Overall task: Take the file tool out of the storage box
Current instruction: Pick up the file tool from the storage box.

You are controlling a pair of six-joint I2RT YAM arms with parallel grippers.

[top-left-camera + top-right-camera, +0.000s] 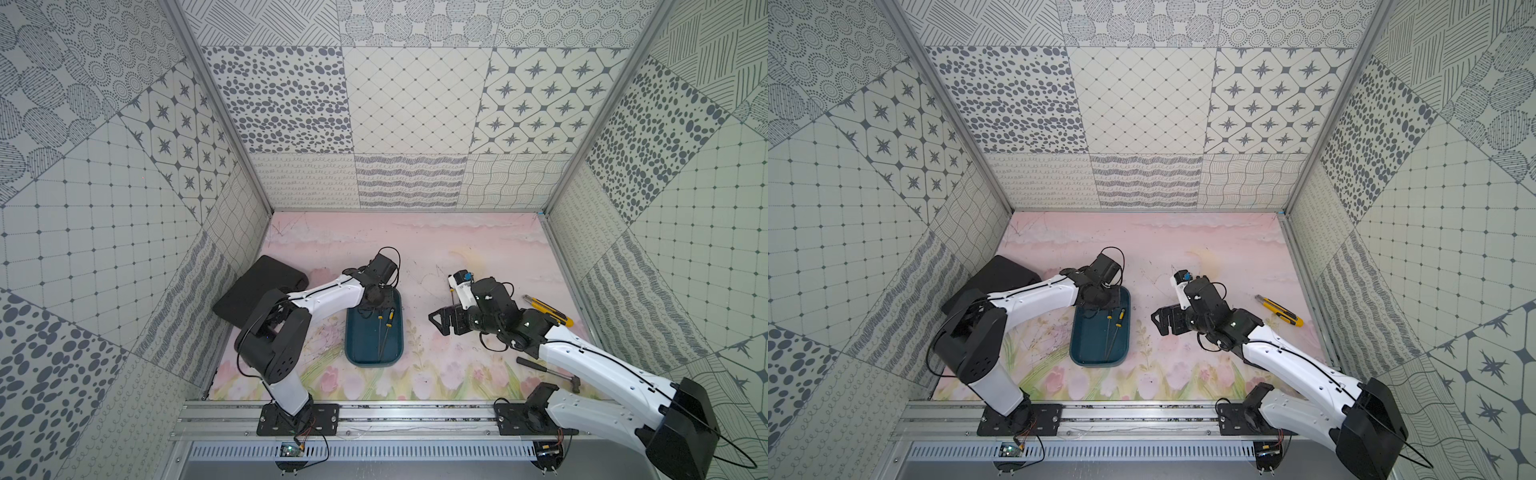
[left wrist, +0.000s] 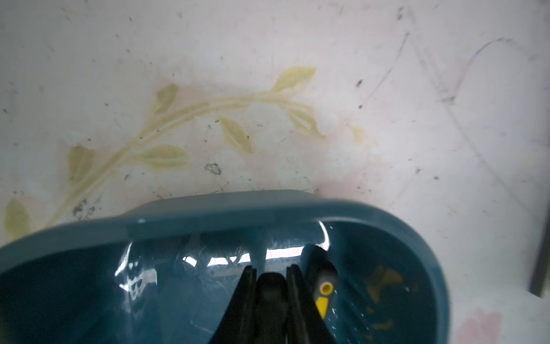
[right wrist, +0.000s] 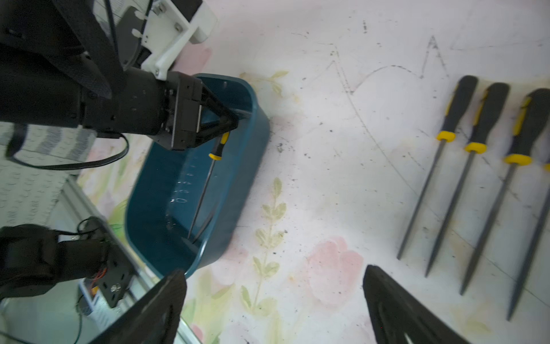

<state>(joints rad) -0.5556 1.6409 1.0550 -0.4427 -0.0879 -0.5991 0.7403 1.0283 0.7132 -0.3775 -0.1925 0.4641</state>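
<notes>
The row of files is on my right gripper's side, so my left gripper should pick up the file tool and pass its body to my right gripper.
The storage box is a dark teal tray on the flowered mat, seen in both top views. Two file tools with black and yellow handles lie inside it. My left gripper reaches into the box's far end. In the left wrist view it is shut on the dark handle of one file tool. The other file lies right beside the fingers. My right gripper hovers open over the mat to the right of the box, holding nothing.
A black case lies left of the box, partly under the left arm. A yellow utility knife and a small hammer lie on the right. Several files are laid side by side on the mat.
</notes>
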